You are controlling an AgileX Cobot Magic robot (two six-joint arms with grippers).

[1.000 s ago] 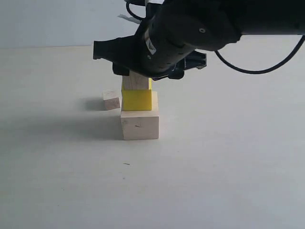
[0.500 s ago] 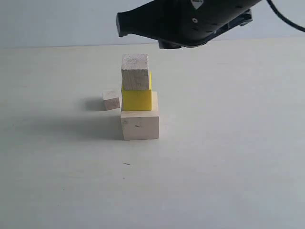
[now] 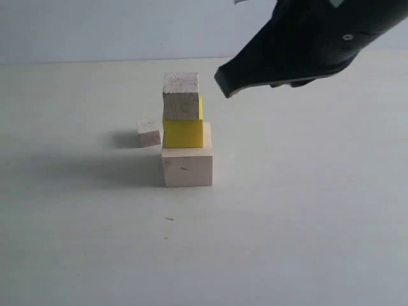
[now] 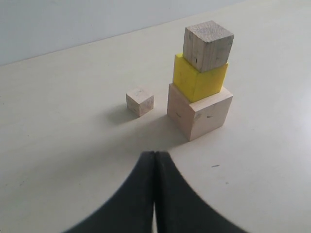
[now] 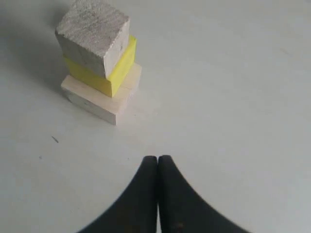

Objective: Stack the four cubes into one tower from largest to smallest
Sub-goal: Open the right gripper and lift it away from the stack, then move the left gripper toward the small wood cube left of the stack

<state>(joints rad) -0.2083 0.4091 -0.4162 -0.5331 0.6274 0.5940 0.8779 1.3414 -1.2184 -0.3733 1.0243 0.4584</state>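
Observation:
The tower (image 3: 183, 131) stands in the way of the robot's right gripper to the smallest wood cube, so next the left gripper opens and grabs that cube (image 3: 148, 134) from its free side.
Three cubes form the tower: a large pale wood cube (image 3: 187, 166) on the table, the yellow cube (image 3: 183, 132) on it, and a small wood cube (image 3: 181, 95) on top. The smallest wood cube (image 3: 148, 134) lies on the table just left of and behind the column, apart from it. My right gripper (image 3: 223, 83) hangs in the air to the right of the tower's top, shut and empty; its wrist view shows the stack (image 5: 97, 63) from above. My left gripper (image 4: 155, 154) is shut and empty, a short way from the large cube (image 4: 200, 112) and the smallest cube (image 4: 140, 101).
The pale table (image 3: 293, 223) spreads wide around the tower. A light wall (image 3: 95, 29) rises behind the table's far edge. A tiny dark speck (image 3: 169, 218) lies in front of the stack.
My right gripper has let go of the small wood cube on the yellow one, risen, moved right and closed its jaws. The cube stays on the tower.

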